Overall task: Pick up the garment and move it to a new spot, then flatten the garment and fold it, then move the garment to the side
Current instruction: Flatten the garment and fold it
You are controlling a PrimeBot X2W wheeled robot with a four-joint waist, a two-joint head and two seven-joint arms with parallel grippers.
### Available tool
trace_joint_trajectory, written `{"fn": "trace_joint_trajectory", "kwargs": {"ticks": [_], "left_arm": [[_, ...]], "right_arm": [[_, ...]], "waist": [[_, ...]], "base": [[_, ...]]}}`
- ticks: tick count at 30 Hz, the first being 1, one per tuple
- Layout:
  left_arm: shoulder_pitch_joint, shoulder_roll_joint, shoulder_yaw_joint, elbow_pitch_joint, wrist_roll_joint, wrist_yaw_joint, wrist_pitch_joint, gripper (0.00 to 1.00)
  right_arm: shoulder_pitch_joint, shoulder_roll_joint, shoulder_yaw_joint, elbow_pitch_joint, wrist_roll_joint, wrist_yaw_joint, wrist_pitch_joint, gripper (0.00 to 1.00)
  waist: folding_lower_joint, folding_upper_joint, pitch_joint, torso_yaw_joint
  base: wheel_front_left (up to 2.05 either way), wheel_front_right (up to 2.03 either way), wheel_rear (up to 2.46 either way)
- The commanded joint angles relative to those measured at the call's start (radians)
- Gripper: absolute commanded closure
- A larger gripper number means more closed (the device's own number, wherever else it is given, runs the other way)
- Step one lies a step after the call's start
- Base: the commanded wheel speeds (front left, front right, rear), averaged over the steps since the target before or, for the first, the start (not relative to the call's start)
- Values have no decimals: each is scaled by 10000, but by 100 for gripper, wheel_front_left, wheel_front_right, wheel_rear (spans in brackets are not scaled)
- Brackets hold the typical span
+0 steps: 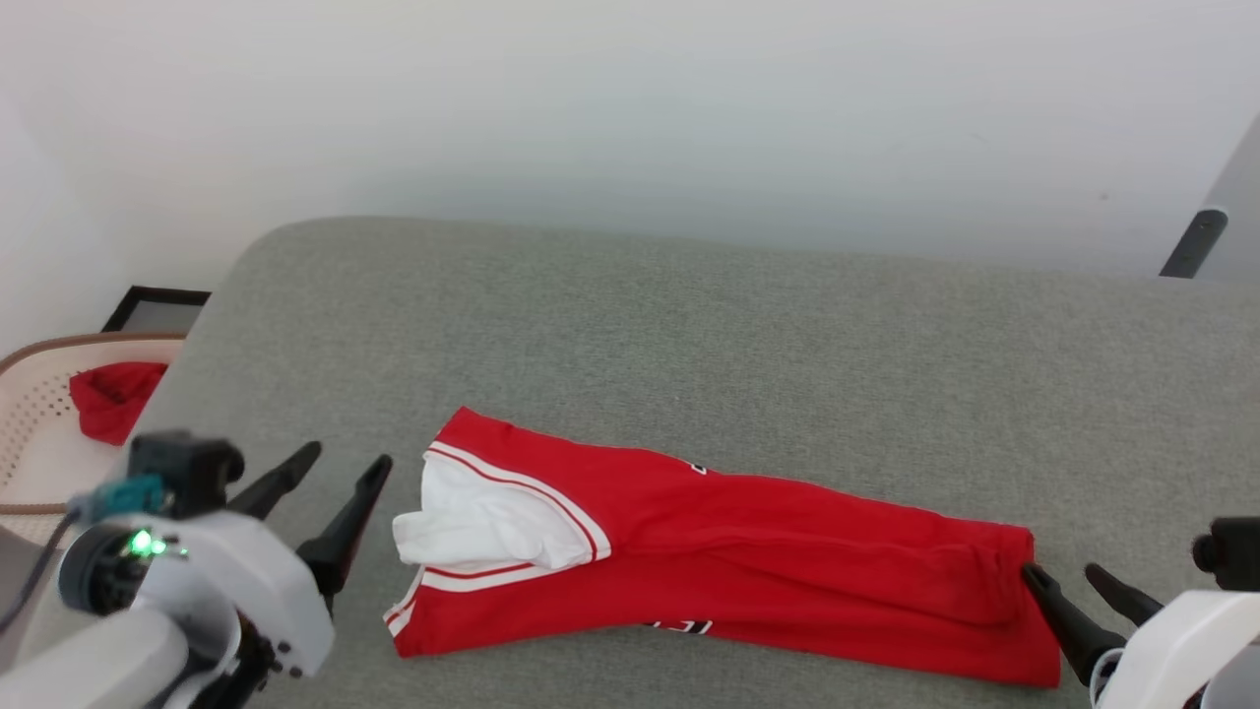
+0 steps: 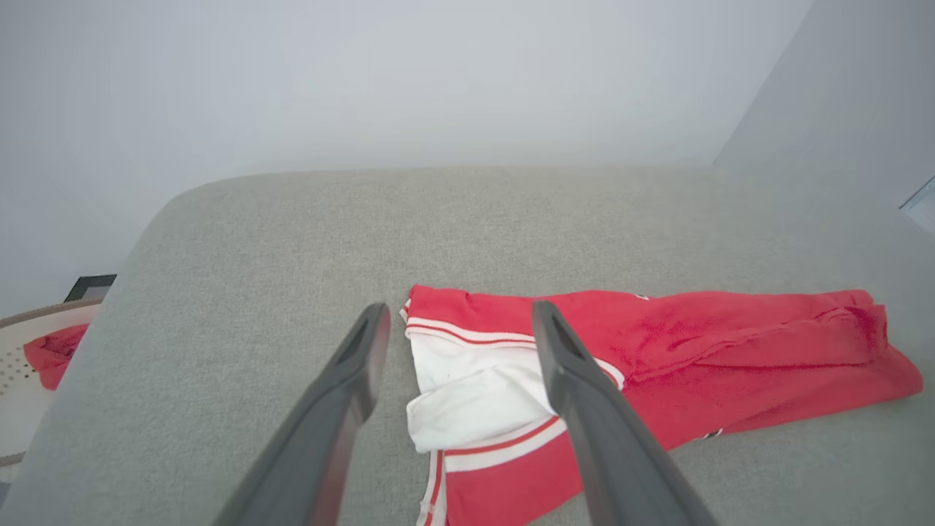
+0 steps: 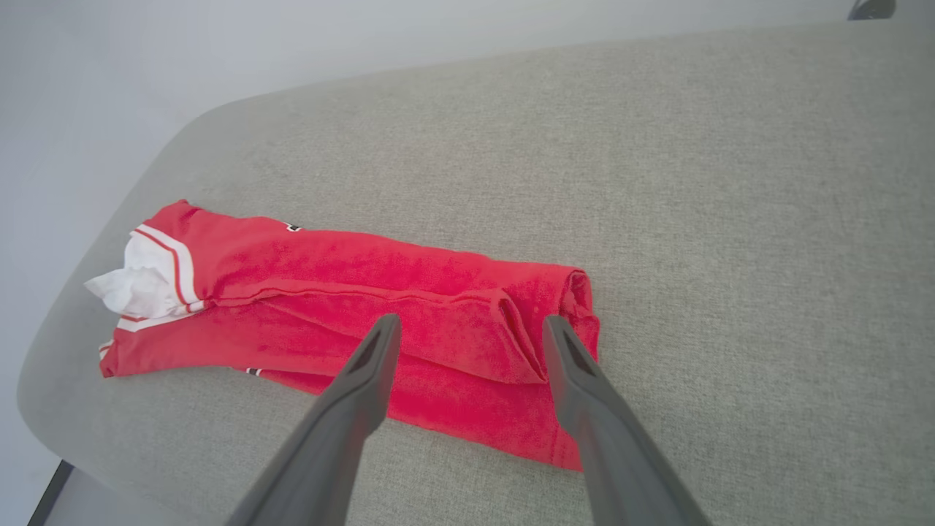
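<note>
Black print point(image 1: 681, 626) shows a little at the garment's long edges, so the garment's hidden bottom side likely carries more of that print between the two edges.
The garment point(image 1: 728, 551), a red jersey with white sleeves and striped trim, lies folded into a long narrow strip across the grey cushion point(image 1: 689, 325). Its white sleeve end point(image 1: 482, 527) points left. My left gripper point(image 1: 349, 468) hovers open just left of that sleeve end, touching nothing. In the left wrist view the left gripper point(image 2: 456, 318) has its fingers spread above the sleeve point(image 2: 475, 398). At the strip's right end my right gripper point(image 1: 1063, 576) stands open too. In the right wrist view the right gripper point(image 3: 471, 325) is spread over the red hem of the garment point(image 3: 365, 307), holding nothing.
A plastic basket point(image 1: 39, 433) with punched holes at the far left, below the cushion's edge, holds a plain red cloth bundle point(image 1: 113, 399). A dark frame point(image 1: 157, 307) lies flat beneath it. Bare cushion stretches behind and to the right of the garment.
</note>
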Motion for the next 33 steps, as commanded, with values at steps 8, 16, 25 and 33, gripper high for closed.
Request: {"fn": "trace_joint_trajectory", "kwargs": {"ticks": [8,16,25,33], "left_arm": [[1421,-578,1574,278,870,229,-1122,0],[3727,-2291,4988,760,2886,-615,-1126,0],[4399,-3992,7048,1322,4415,-1897,-1127,0],[4400,-5039,7962,1809,5046,-2717,-1127,0]], "right_arm": [[201,387,-903,493,-329,-5,138,0],[-460,501,-1469,964,-597,-5,776,0],[-1292,459,-1438,1686,-1026,-5,1648,0],[-1741,793,-1253,2952,-1050,-3,2099,0]], "waist": [[0,0,164,253],[0,0,842,449],[0,0,1786,756],[0,0,2399,993]], "base": [[0,0,0],[0,0,0],[0,0,0],[0,0,0]]}}
